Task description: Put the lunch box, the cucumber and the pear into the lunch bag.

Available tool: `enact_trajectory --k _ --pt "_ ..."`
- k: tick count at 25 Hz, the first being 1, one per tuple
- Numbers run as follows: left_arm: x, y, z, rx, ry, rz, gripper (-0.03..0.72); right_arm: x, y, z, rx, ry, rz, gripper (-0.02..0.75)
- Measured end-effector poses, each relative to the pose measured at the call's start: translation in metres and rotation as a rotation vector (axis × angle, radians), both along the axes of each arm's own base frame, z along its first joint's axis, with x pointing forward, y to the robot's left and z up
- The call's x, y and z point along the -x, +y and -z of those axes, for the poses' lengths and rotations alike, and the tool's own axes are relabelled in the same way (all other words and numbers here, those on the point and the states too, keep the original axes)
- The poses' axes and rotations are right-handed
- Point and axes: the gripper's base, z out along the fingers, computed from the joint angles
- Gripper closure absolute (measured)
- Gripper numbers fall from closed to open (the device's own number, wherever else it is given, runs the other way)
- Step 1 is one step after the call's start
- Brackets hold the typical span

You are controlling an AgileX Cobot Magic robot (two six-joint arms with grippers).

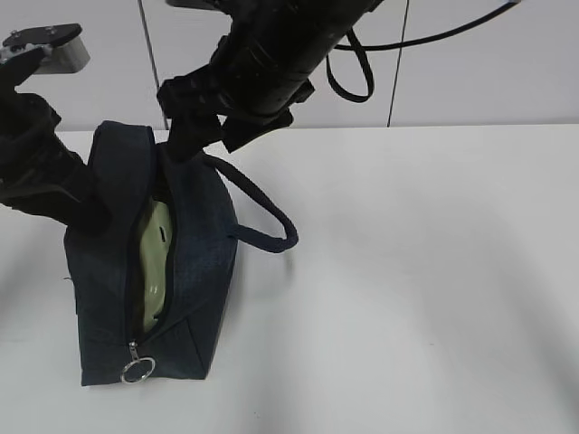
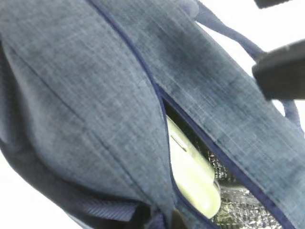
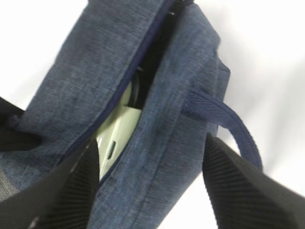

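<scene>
Next, I back my right gripper off the far end [image 1: 192, 168] of the lunch bag's handle-side, where it stands now, and pinch that side's edge [image 1: 184, 215] opposite my left gripper.
The navy lunch bag [image 1: 194, 271] lies on the white table with its zipper open. Inside the slit shows the pale green lunch box [image 1: 156, 262], seen close in the left wrist view [image 2: 190, 171] and in the right wrist view [image 3: 116, 133]. My left gripper [image 1: 95, 212] is shut on the bag's left edge, its tips buried in the fabric [image 2: 95, 95]. At the bag's far end my right gripper [image 1: 194, 136] is open, its ribbed fingers [image 3: 66, 191] standing either side of the bag's right wall [image 3: 162, 143]. The cucumber and the pear are out of view.
The bag's fabric handle [image 1: 267, 217] loops out to the right onto the table. A metal ring pull [image 1: 137, 369] hangs at the near end of the zipper. Silver lining [image 2: 238, 210] shows beside the box. The white table [image 1: 434, 271] stretches to the right.
</scene>
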Motion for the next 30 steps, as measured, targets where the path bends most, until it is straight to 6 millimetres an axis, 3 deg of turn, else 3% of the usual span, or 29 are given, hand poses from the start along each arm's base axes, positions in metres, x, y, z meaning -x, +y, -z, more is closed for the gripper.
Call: enact_trajectory --k 10,18,23,28,30 --pt "0.0 0.0 0.0 0.0 0.001 0.0 0.667 -0.021 -0.042 0.003 0.027 0.083 0.089 0.24" --pt "0.0 0.0 0.0 0.0 0.001 0.0 0.667 -0.018 -0.047 -0.002 0.027 0.08 0.073 0.241" --pt "0.0 0.0 0.0 -0.001 0.0 0.0 0.667 -0.011 -0.045 -0.02 -0.063 0.067 0.038 0.241" --pt "0.0 0.0 0.0 -0.001 0.0 0.0 0.667 -0.008 -0.039 -0.021 -0.266 0.142 -0.015 0.241" --pt "0.0 0.0 0.0 -0.002 0.001 0.001 0.667 -0.013 -0.049 -0.016 -0.386 0.184 -0.02 0.241"
